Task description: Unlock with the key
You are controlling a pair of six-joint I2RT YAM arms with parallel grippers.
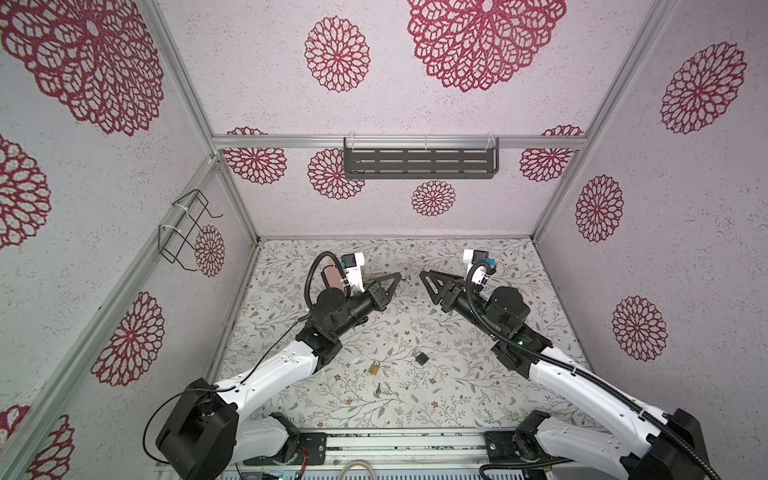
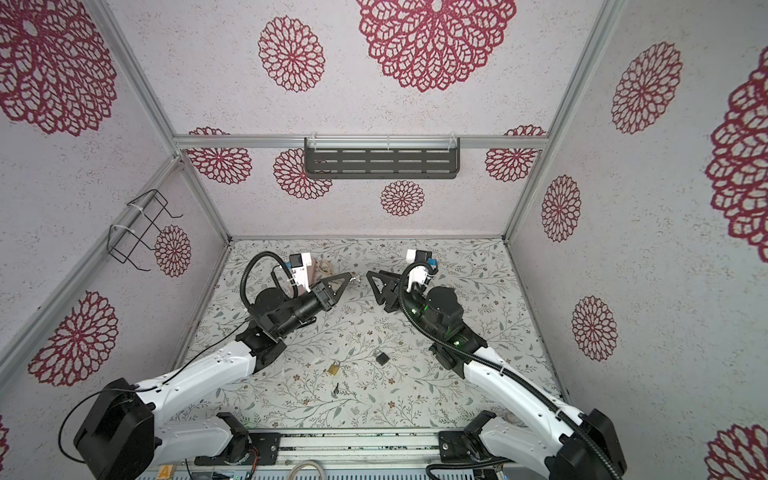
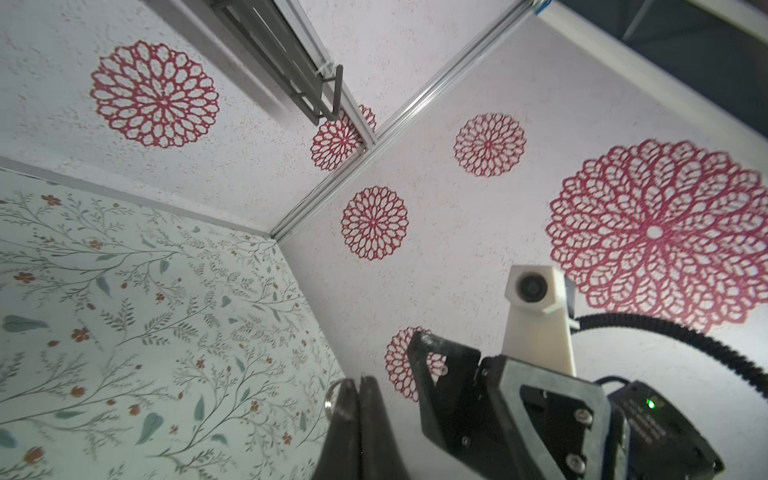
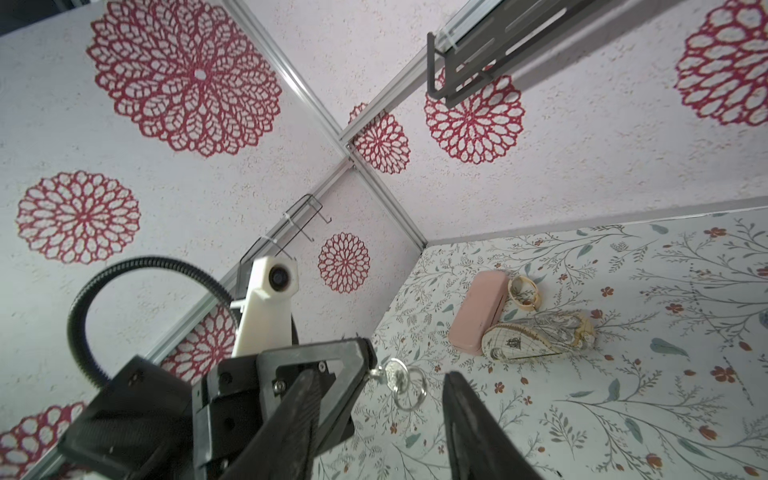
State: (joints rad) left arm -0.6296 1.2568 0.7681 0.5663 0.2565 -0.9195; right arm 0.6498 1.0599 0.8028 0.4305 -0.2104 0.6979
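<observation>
The key's blade (image 4: 378,373) is covered by my left gripper. So next my right gripper grabs the key by its head (image 4: 396,376) and frees the blade before unlocking the black padlock.
A small silver key (image 4: 394,375) on a ring (image 4: 410,390) hangs in the air over the back middle of the table. My left gripper (image 1: 398,276) (image 3: 360,380) is shut on its blade, so the head and ring stick out past the tips. My right gripper (image 1: 424,278) (image 4: 379,374) faces it, open, with its fingertips still short of the key and not touching it. Nearer the front, a brass padlock (image 1: 375,368) (image 2: 333,368) and a black padlock (image 1: 421,357) (image 2: 382,357) lie on the floral table, far from both grippers.
A second dark key (image 1: 379,390) lies in front of the brass padlock. A pink case (image 4: 478,316), a patterned pouch (image 4: 540,336) and a tape roll (image 4: 523,293) sit at the back left. A grey shelf (image 1: 419,160) hangs on the back wall, a wire rack (image 1: 187,228) on the left wall.
</observation>
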